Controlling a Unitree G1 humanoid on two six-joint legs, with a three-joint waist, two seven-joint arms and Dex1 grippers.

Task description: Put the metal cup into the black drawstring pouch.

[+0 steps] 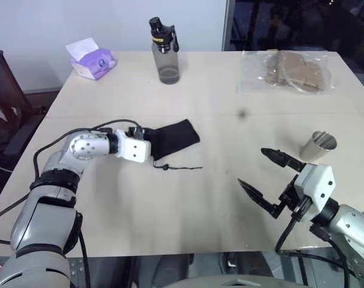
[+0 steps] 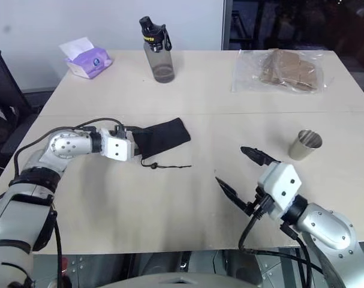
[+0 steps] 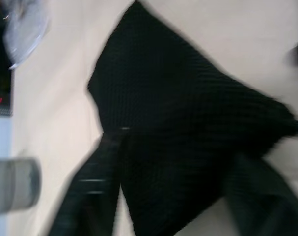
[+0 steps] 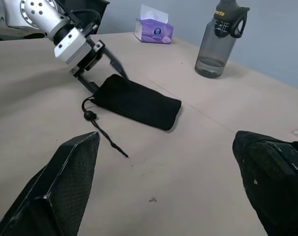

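The black drawstring pouch is lying flat and thin (image 1: 176,138), so its opening (image 1: 148,137) will spread into a round opening when I push the metal cup inside.
The black drawstring pouch (image 1: 177,137) lies flat near the table's middle, its cord (image 1: 180,167) trailing toward the front. My left gripper (image 4: 107,78) is at the pouch's mouth end, open, with one finger on each side of that end. The metal cup (image 1: 318,146) stands upright at the right of the table. My right gripper (image 1: 252,166) hovers wide open with nothing in it, a little left of and nearer than the cup, pointing toward the pouch (image 4: 139,103).
A smoky-grey bottle (image 1: 165,54) with a black cap stands at the back centre. Left of it sits a purple tissue pack (image 1: 90,60), and a clear plastic bag (image 1: 286,72) with brown contents lies at the back right. A dark chair (image 1: 3,102) stands off the table's left edge.
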